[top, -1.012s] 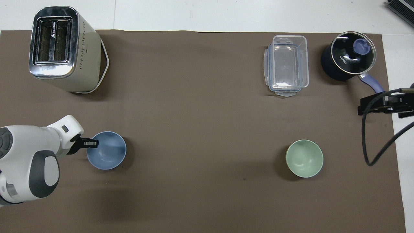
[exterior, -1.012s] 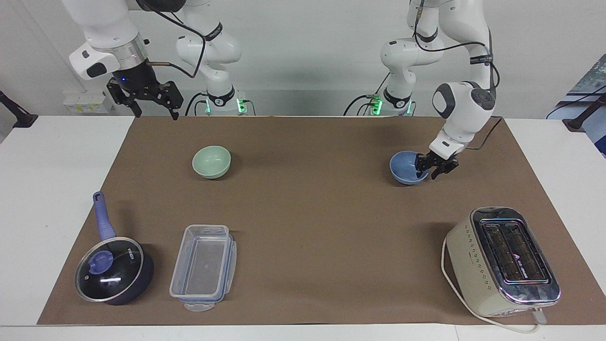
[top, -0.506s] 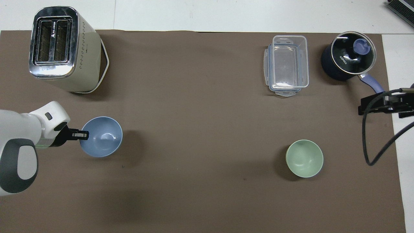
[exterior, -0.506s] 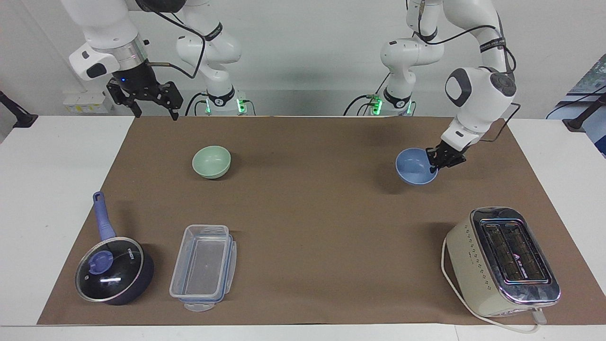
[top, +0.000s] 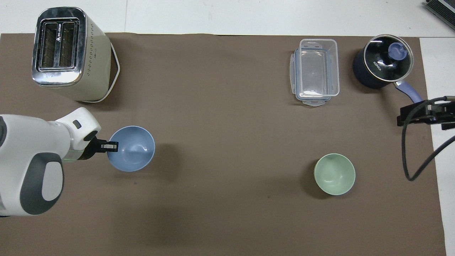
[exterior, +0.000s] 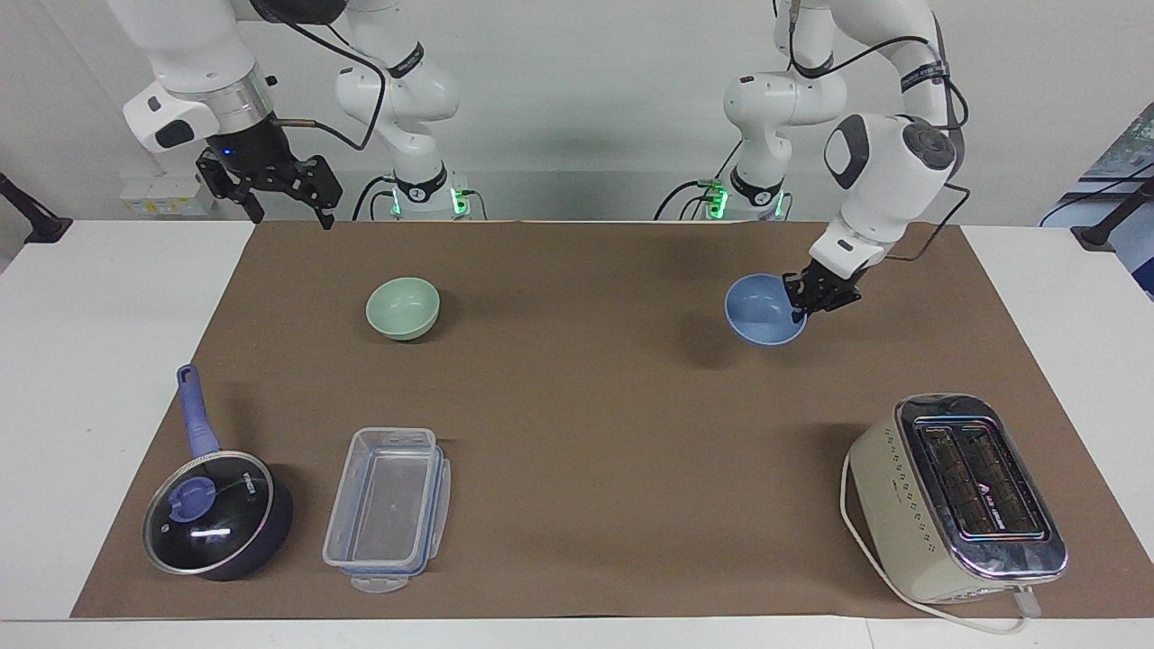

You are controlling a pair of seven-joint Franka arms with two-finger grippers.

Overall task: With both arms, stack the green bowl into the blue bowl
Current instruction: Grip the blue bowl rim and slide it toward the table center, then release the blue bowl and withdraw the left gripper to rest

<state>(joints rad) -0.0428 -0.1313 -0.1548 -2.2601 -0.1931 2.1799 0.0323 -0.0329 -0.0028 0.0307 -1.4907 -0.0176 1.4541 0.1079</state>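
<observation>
I expect the green bowl (top: 335, 174) to hide the blue bowl from above when I stack it, because the green bowl's rim almost matches the blue bowl's rim (top: 152, 138).
My left gripper (exterior: 805, 305) is shut on the rim of the blue bowl (exterior: 762, 312) and holds it tilted in the air above the brown mat, at the left arm's end; in the overhead view the gripper (top: 112, 145) pinches the bowl (top: 132, 148) at its edge. The green bowl (exterior: 403, 307) stands upright on the mat toward the right arm's end, also seen in the overhead view (top: 334, 174). My right gripper (exterior: 272, 185) hangs open high over the mat's corner by the right arm's base, apart from the green bowl; in the overhead view (top: 423, 114) it shows at the edge.
A cream toaster (exterior: 960, 498) stands farther from the robots at the left arm's end. A clear plastic container (exterior: 388, 507) and a dark blue lidded saucepan (exterior: 216, 514) stand farther from the robots than the green bowl. The brown mat (exterior: 577, 424) covers the table.
My left gripper has lifted the blue bowl off the mat and carried it toward the table's middle. The right arm has barely shifted. The green bowl has not moved.
</observation>
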